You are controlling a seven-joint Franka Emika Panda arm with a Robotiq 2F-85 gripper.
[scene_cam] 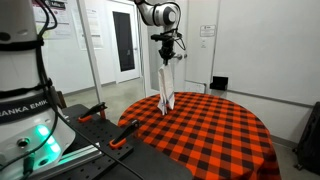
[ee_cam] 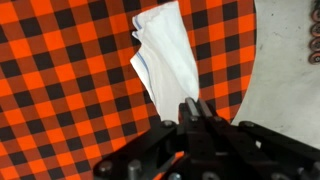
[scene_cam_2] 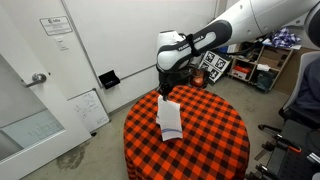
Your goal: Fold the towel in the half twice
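Next, my gripper lowers the towel's upper end toward the shelves to spread the towel flat, because the towel hangs as a narrow strip with its lower end on the tablecloth (scene_cam_2: 172, 132).
The towel (scene_cam: 166, 85) is a thin white cloth hanging straight down as a narrow strip from my gripper (scene_cam: 167, 50). Its lower end touches the red-and-black checkered tablecloth in both exterior views. It also shows in an exterior view (scene_cam_2: 169, 117), where its lower part lies spread on the table. In the wrist view the towel (ee_cam: 165, 55) runs from my fingertips (ee_cam: 194, 105) down to the cloth, with a thin blue stripe near its left edge. My gripper is shut on the towel's upper end, high above the table's far edge.
The round table with the checkered tablecloth (scene_cam: 215, 135) (scene_cam_2: 215, 140) stands on a grey floor (ee_cam: 290, 80). My own base with orange-handled clamps (scene_cam: 95, 112) stands beside it. A door and whiteboard (scene_cam_2: 85, 110) are behind; shelves with boxes (scene_cam_2: 265, 70) stand at the back.
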